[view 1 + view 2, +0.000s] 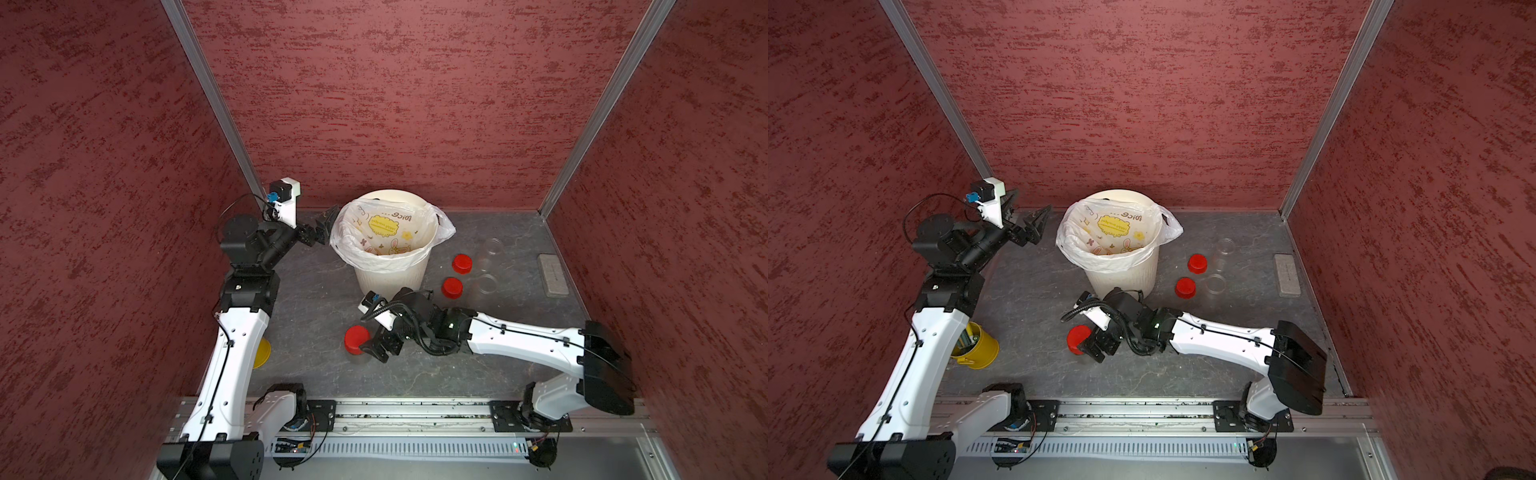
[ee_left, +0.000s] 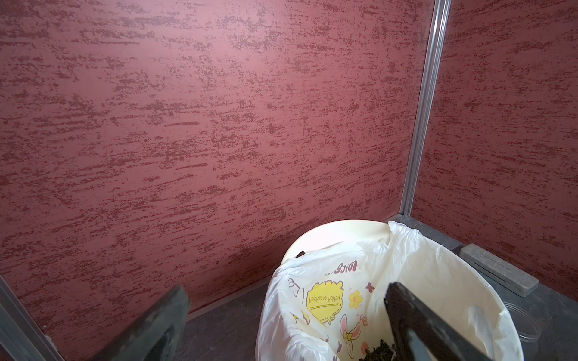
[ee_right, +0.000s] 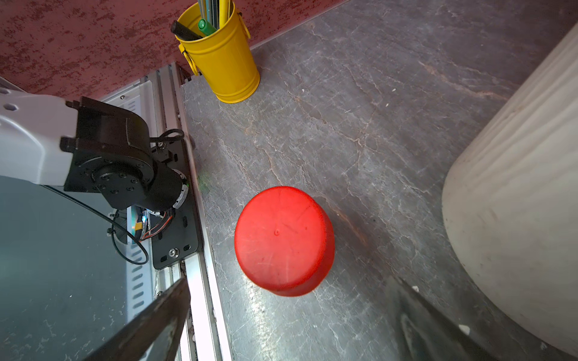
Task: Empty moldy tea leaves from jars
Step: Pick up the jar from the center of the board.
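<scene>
I should keep moving my right gripper's open fingers in, their gap lined up with the jar's red lid, until they straddle the jar, then close them.
One of the jars stands at the front centre of the table with its red lid on. My right gripper hovers just right of it, open, touching nothing. Two more clear jars stand open to the right of the bin, and two loose red lids lie beside them. My left gripper is open and empty at the bin's left rim. Dark tea leaves lie in the bin's bag.
The cream ribbed bin with a printed white bag stands at the back centre. A yellow bucket of pens sits at the left, under my left arm. A grey block lies by the right wall.
</scene>
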Action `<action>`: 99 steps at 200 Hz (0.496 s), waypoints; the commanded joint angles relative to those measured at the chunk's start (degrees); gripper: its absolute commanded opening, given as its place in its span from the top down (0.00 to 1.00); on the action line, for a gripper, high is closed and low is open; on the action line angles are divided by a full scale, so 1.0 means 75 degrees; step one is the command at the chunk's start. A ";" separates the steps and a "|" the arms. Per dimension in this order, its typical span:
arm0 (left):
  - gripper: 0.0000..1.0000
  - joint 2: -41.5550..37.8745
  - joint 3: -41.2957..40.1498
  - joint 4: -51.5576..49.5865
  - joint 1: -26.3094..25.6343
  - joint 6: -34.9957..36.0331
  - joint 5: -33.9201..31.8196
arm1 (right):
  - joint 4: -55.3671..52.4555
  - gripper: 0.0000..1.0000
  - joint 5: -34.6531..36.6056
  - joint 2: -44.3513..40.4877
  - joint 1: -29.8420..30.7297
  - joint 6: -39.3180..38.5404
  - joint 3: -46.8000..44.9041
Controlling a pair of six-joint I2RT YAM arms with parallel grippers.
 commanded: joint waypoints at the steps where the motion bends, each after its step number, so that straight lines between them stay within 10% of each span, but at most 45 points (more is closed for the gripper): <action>1: 0.00 -0.0105 -0.0084 0.0220 0.0089 -0.0094 0.0133 | 0.0168 0.01 -0.0202 0.0185 0.0053 -0.0177 0.0279; 99: 0.00 -0.0118 -0.0095 0.0244 0.0129 -0.0112 0.0216 | 0.0257 0.01 0.0082 0.1079 0.0050 -0.0289 0.0859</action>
